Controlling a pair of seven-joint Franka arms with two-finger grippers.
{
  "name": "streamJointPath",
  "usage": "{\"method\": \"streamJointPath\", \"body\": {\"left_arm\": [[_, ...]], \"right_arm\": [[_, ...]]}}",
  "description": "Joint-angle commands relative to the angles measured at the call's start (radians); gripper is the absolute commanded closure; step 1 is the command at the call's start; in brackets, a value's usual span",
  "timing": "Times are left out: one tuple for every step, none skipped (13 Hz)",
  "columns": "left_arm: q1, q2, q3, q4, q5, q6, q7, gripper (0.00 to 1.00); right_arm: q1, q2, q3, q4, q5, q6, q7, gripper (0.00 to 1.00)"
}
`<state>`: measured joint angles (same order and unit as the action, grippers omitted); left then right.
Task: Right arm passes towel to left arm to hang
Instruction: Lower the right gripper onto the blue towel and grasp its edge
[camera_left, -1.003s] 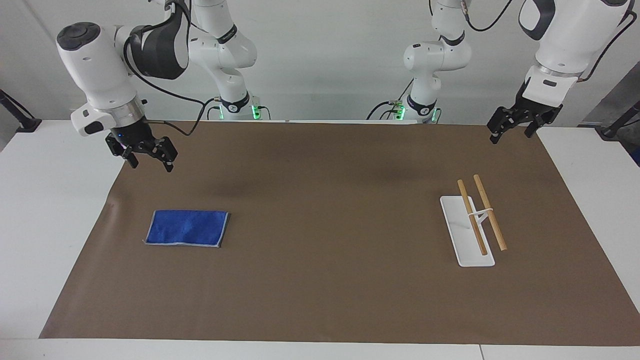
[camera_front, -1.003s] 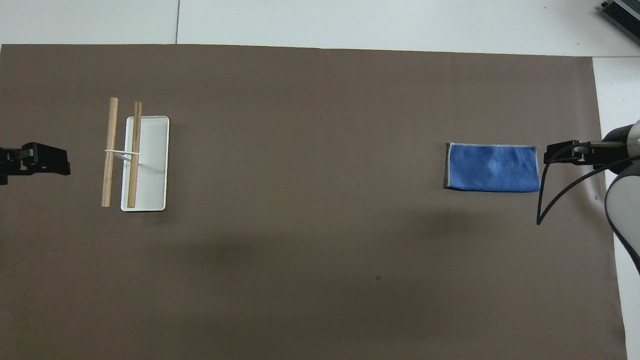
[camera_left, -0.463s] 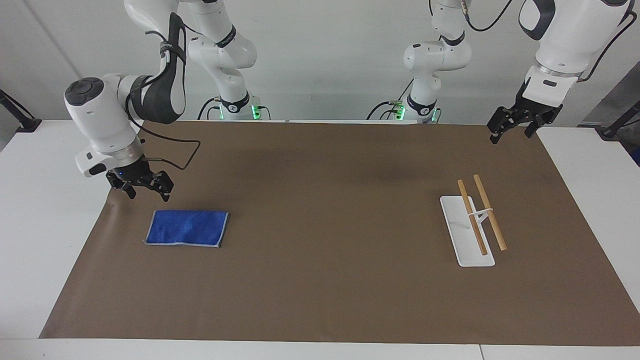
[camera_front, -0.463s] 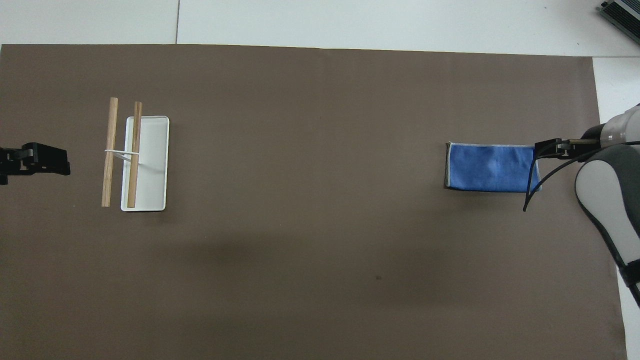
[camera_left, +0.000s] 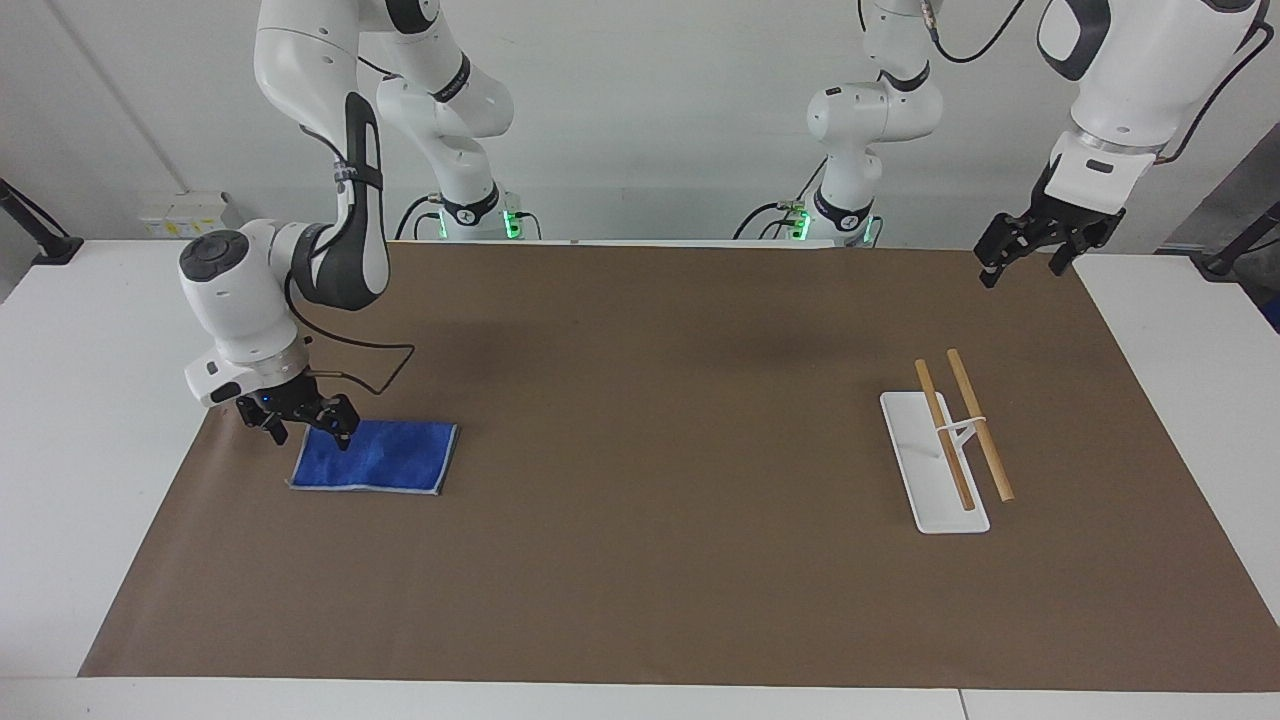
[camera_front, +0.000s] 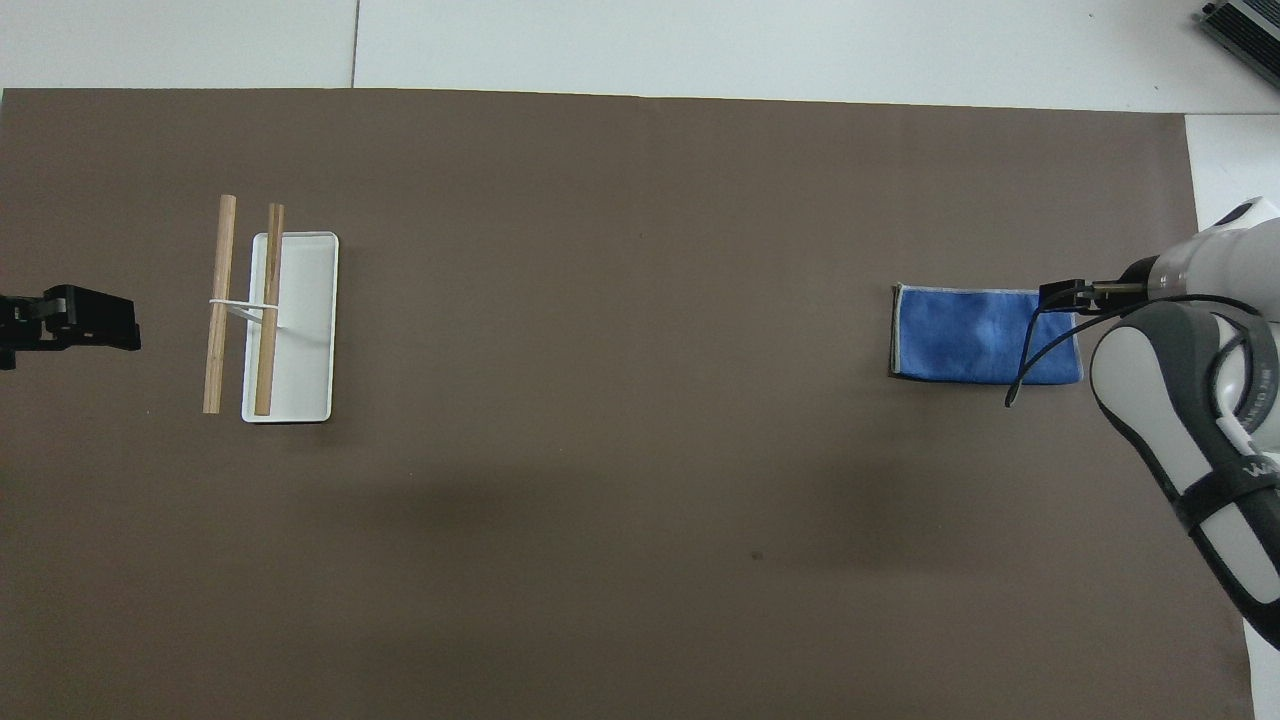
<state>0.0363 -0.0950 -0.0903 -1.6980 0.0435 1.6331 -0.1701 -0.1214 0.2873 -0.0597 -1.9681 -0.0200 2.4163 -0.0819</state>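
The blue towel (camera_front: 967, 335) will hang down as one narrow folded strip when I lift it, because stacked edges (camera_front: 895, 332) show along the towel's loose short end.
The blue towel (camera_left: 385, 457) (camera_front: 970, 335) lies flat on the brown mat toward the right arm's end of the table. My right gripper (camera_left: 308, 438) (camera_front: 1058, 297) hangs open, low over the towel's short edge at that end. One of its fingertips (camera_left: 343, 438) is over the cloth and the other is over the mat beside it. I cannot tell whether it touches the towel. My left gripper (camera_left: 1020, 272) (camera_front: 100, 322) waits open and holding nothing, raised over the mat's edge at the left arm's end.
A rack with a white base (camera_left: 915, 450) (camera_front: 305, 330) and two wooden bars (camera_left: 980, 425) (camera_front: 220, 300) stands toward the left arm's end. A black cable (camera_left: 375, 375) loops off the right wrist above the mat (camera_left: 650, 450). White table surrounds the mat.
The right arm has come down and moved in from above the mat's edge to the towel's end, its gripper still open. The left arm and the towel have not moved.
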Motion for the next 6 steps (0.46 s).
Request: {"method": "streamJointPath", "body": {"left_arm": [[0.011, -0.029, -0.005, -0.032, -0.014, 0.008, 0.008, 0.00], [0.011, -0.029, -0.005, -0.032, -0.014, 0.008, 0.008, 0.00], [0.011, -0.029, -0.005, -0.032, -0.014, 0.008, 0.008, 0.00], [0.011, -0.029, -0.005, -0.032, -0.014, 0.008, 0.008, 0.00], [0.011, -0.029, -0.005, -0.032, -0.014, 0.008, 0.008, 0.00], [0.011, -0.029, -0.005, -0.032, -0.014, 0.008, 0.008, 0.00]], "right_arm": [[-0.017, 0.048, 0.008, -0.009, 0.002, 0.072, -0.021, 0.00], [-0.018, 0.071, 0.008, -0.009, 0.003, 0.084, -0.021, 0.00], [-0.024, 0.087, 0.008, -0.009, 0.002, 0.092, -0.021, 0.00], [-0.030, 0.093, 0.008, -0.011, 0.002, 0.096, -0.022, 0.00], [-0.032, 0.101, 0.008, -0.011, 0.002, 0.098, -0.024, 0.00], [-0.034, 0.104, 0.008, -0.015, 0.002, 0.096, -0.027, 0.00]]}}
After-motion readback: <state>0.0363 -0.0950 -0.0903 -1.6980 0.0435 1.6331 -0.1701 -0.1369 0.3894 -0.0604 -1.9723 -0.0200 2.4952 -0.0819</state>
